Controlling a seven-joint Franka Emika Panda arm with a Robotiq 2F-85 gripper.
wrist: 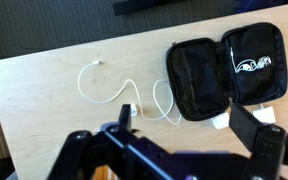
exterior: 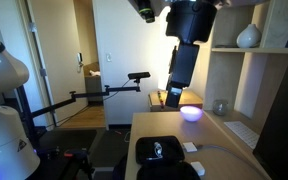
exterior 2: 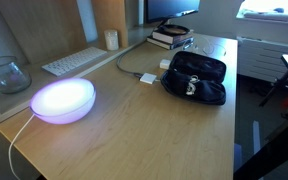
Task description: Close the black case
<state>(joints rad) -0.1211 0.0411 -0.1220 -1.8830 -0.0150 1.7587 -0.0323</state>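
Note:
The robot's gripper is too high above the open black case [exterior 2: 196, 80] to fold it, so next the gripper comes down next to the empty half's outer edge [exterior 2: 204, 55] first.
The black case [wrist: 224, 70] lies open on the wooden desk, its two halves flat side by side. A pale coiled item [wrist: 249, 65] sits in its right half. The case also shows in both exterior views [exterior 2: 194, 78] [exterior: 162, 150]. My gripper [wrist: 186, 122] is open and empty. In the wrist view it hangs high above the desk, with the case under its right finger. In an exterior view the gripper [exterior: 174, 96] hangs well above the desk, nearer the camera than the case.
A glowing round lamp [exterior 2: 64, 100] stands on the desk. A white cable [wrist: 124, 90] and a small white block [exterior 2: 149, 77] lie beside the case. A keyboard [exterior 2: 74, 62], a glass bowl [exterior 2: 4, 72] and a monitor stand [exterior 2: 171, 35] sit along the back.

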